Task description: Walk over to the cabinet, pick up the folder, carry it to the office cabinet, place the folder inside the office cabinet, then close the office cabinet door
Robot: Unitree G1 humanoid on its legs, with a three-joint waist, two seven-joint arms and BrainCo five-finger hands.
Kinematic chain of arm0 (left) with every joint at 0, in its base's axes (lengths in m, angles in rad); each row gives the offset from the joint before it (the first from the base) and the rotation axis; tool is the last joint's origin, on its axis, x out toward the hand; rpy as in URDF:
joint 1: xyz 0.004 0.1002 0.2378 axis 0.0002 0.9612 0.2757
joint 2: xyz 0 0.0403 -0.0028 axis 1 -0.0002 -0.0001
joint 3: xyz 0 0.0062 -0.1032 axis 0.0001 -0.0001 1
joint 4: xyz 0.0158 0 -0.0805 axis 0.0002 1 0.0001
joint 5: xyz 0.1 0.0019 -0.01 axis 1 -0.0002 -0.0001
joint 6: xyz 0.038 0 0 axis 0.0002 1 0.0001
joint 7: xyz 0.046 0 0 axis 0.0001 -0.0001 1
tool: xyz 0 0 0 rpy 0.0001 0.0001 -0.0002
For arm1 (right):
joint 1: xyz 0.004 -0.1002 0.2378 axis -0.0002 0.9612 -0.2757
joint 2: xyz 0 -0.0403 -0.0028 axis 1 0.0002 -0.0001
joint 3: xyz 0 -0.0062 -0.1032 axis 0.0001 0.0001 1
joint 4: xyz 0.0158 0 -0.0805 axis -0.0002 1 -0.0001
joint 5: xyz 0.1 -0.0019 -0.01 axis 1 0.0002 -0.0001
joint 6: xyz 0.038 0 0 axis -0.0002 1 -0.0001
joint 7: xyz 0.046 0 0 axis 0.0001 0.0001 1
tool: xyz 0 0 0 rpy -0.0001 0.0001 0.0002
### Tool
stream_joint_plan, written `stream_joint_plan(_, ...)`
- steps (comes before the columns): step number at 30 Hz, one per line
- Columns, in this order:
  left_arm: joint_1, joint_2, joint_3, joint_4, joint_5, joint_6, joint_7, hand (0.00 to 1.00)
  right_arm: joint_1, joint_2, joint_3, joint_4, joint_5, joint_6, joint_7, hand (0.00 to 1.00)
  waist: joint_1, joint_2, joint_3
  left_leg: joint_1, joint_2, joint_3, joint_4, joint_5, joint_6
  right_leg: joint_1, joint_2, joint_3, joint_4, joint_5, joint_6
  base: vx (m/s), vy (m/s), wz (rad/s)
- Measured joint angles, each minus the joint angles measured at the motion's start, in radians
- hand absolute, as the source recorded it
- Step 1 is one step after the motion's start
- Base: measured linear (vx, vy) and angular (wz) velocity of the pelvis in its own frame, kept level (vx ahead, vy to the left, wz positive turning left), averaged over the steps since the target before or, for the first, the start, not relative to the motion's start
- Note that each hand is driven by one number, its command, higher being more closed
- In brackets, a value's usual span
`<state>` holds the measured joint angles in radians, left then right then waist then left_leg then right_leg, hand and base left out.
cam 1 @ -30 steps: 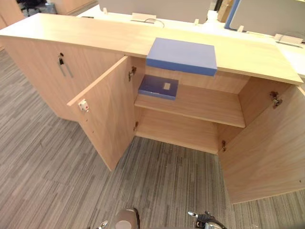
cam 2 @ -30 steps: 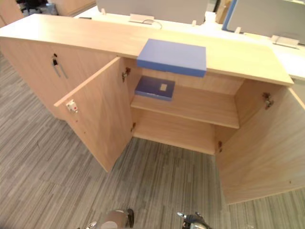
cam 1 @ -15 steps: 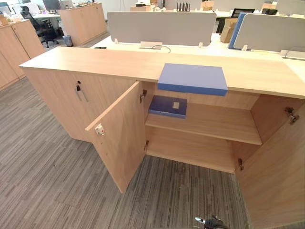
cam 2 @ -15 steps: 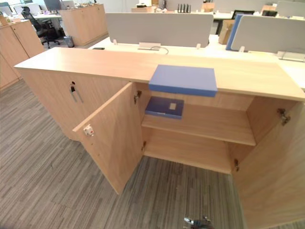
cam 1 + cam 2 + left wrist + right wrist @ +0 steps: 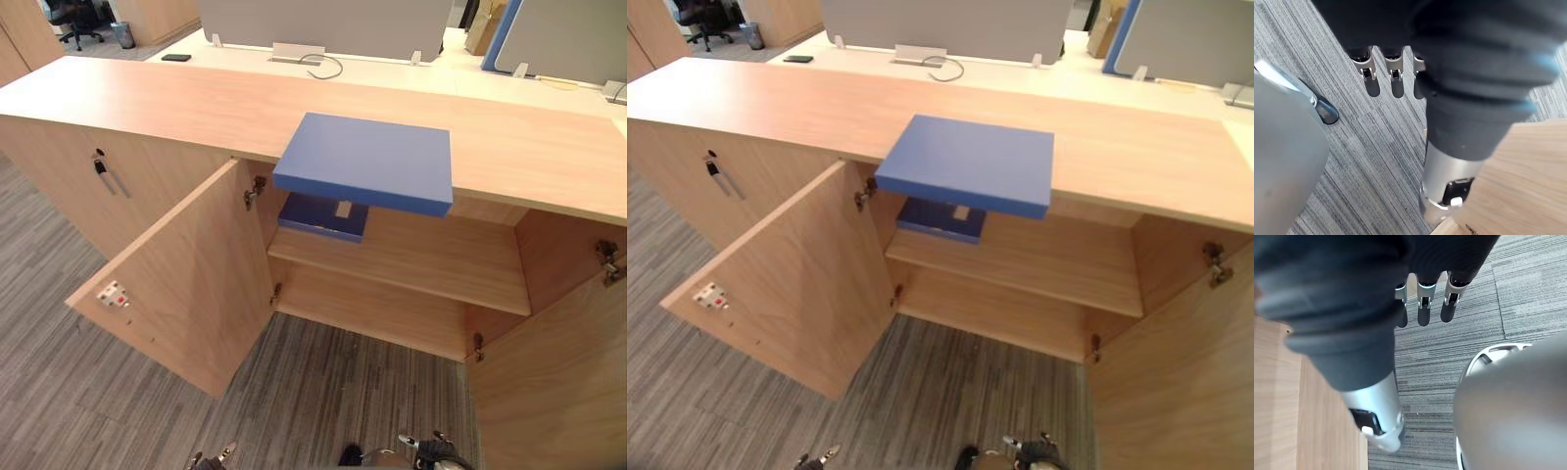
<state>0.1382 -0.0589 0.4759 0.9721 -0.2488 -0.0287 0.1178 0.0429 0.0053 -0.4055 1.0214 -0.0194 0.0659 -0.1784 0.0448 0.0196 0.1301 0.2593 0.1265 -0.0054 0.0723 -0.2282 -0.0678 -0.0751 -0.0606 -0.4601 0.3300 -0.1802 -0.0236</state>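
Observation:
The light blue folder (image 5: 365, 162) has a plain top, unlike the labelled darker blue folder (image 5: 343, 210), so its bottom side should show a white label when I lift it.
A light blue folder (image 5: 367, 160) lies flat on the wooden cabinet top (image 5: 147, 98), its near edge jutting out over the open compartment. Below it a darker blue folder (image 5: 318, 217) rests on the upper shelf (image 5: 431, 264) inside the cabinet. Both doors of that compartment stand wide open, the left door (image 5: 186, 284) and the right door (image 5: 549, 382). My left hand (image 5: 1396, 81) hangs low over the carpet with straight fingers and holds nothing. My right hand (image 5: 1422, 308) hangs the same way on the other side, open and holding nothing. Both hands are well short of the cabinet.
A closed cabinet door with a key in its lock (image 5: 101, 166) is to the left. Behind the cabinet are white desks with grey dividers (image 5: 323, 24) and a black phone (image 5: 176, 58). Striped grey carpet (image 5: 323, 392) runs between me and the cabinet.
The whole picture has shifted: the camera is closer to the cabinet and looks further down. The folders and doors stay as they were.

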Motion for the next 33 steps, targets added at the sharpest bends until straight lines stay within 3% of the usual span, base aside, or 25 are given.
stream_joint_plan(4,-0.008,0.000,-0.019,0.002,0.000,0.000,-0.002,0.00,0.002,0.002,-0.009,0.004,0.036,-0.001,-0.006,0.00,-0.007,0.003,-0.012,-0.017,0.014,0.003,0.075,-0.013,-0.021,0.040,0.027,0.004,-0.047,-0.018,0.005,0.20,-0.059,0.00)
stream_joint_plan(5,-0.009,0.006,-0.028,-0.002,-0.002,0.000,-0.001,0.00,0.008,0.007,-0.008,0.005,0.040,-0.002,-0.010,0.00,-0.008,0.000,-0.019,-0.086,0.023,0.011,0.240,-0.055,-0.054,0.067,0.042,0.008,-0.079,-0.015,0.000,0.24,-0.013,-0.12)
stream_joint_plan(7,-0.016,0.010,-0.024,-0.013,-0.004,0.001,-0.001,0.00,0.007,0.011,-0.002,0.002,0.041,-0.003,-0.012,0.00,-0.006,-0.004,-0.020,-0.176,0.037,0.016,0.484,-0.070,-0.055,0.100,0.058,0.025,-0.100,-0.015,-0.001,0.24,0.007,-0.29)
stream_joint_plan(8,-0.015,0.007,-0.024,-0.020,-0.007,0.001,0.000,0.00,0.008,0.010,0.004,-0.003,0.041,-0.005,-0.014,0.00,-0.004,0.004,-0.021,-0.253,0.060,0.016,0.691,-0.042,-0.056,0.136,0.080,0.043,-0.122,-0.015,-0.003,0.26,0.042,-0.55)
stream_joint_plan(9,-0.015,0.007,-0.022,-0.031,-0.011,0.001,0.002,0.00,0.006,0.010,0.016,-0.005,0.041,-0.007,-0.019,0.00,0.004,0.002,-0.019,-0.325,0.091,0.025,0.878,-0.028,-0.047,0.172,0.100,0.068,-0.141,-0.018,-0.008,0.27,0.059,-0.62)
stream_joint_plan(11,-0.016,0.015,-0.027,-0.051,-0.013,0.001,0.003,0.00,-0.006,0.021,0.015,-0.003,0.042,-0.008,-0.022,0.00,0.014,-0.012,-0.013,-0.406,0.107,0.065,0.985,-0.062,-0.013,0.215,0.096,0.114,-0.162,-0.020,-0.010,0.27,0.118,-0.73)
stream_joint_plan(14,-0.022,0.033,-0.069,-0.078,0.002,-0.001,0.003,0.00,-0.023,0.029,0.014,0.015,0.040,-0.007,-0.022,0.00,0.023,-0.030,0.002,-0.495,0.104,0.127,0.867,-0.110,0.020,0.257,0.036,0.174,-0.166,-0.015,0.000,0.24,0.248,-0.67)
stream_joint_plan(15,-0.021,0.037,-0.107,-0.091,0.033,-0.002,0.004,0.00,-0.022,0.024,0.014,0.015,0.039,-0.007,-0.022,0.00,0.026,-0.025,0.004,-0.507,0.091,0.132,0.674,-0.095,0.007,0.275,-0.002,0.195,-0.165,-0.014,0.031,0.25,0.376,-0.57)
stream_joint_plan(17,-0.020,0.056,-0.189,-0.100,0.071,-0.008,-0.001,0.00,-0.025,0.016,0.020,0.032,0.038,-0.007,-0.020,0.00,0.029,-0.018,0.000,-0.481,0.049,0.118,0.491,0.019,-0.007,0.284,-0.039,0.226,-0.173,-0.032,0.083,0.25,0.362,-0.27)
stream_joint_plan(18,-0.035,0.084,-0.250,-0.103,0.089,-0.011,-0.006,0.00,-0.027,0.019,0.047,0.046,0.035,-0.006,-0.017,0.00,0.021,-0.043,0.000,-0.462,0.006,0.123,0.430,0.040,0.011,0.274,-0.053,0.248,-0.197,-0.028,0.081,0.20,0.269,0.08)
stream_joint_plan(20,-0.041,0.101,-0.309,-0.127,0.096,-0.011,-0.015,0.00,-0.033,0.016,0.040,0.054,0.018,-0.005,-0.015,0.00,0.016,-0.054,0.004,-0.448,-0.031,0.127,0.379,0.061,0.028,0.246,-0.045,0.253,-0.218,0.007,0.079,0.07,0.106,0.19)
stream_joint_plan(23,-0.005,0.134,-0.446,-0.227,0.096,-0.009,-0.039,0.00,-0.051,0.011,0.056,0.052,-0.006,-0.005,0.001,0.00,0.012,-0.051,-0.002,-0.379,-0.086,0.167,0.252,0.101,0.054,0.239,-0.087,0.265,-0.232,0.050,0.087,0.11,0.124,-0.17)
stream_joint_plan(27,0.023,0.168,-0.543,-0.383,0.072,-0.011,-0.085,0.00,-0.051,0.008,0.087,0.051,-0.043,-0.005,0.016,0.00,0.003,-0.051,-0.009,-0.324,-0.102,0.168,0.081,0.191,0.058,0.229,-0.084,0.273,-0.274,0.119,0.096,0.05,0.017,-0.01)
stream_joint_plan(33,0.084,0.183,-0.677,-0.581,-0.129,-0.008,-0.165,0.00,-0.040,-0.018,0.143,0.051,-0.083,0.003,0.042,0.00,-0.013,-0.035,-0.031,-0.265,-0.117,0.175,-0.077,0.278,0.058,0.209,-0.082,0.277,-0.285,0.135,0.092,-0.01,-0.007,-0.09)
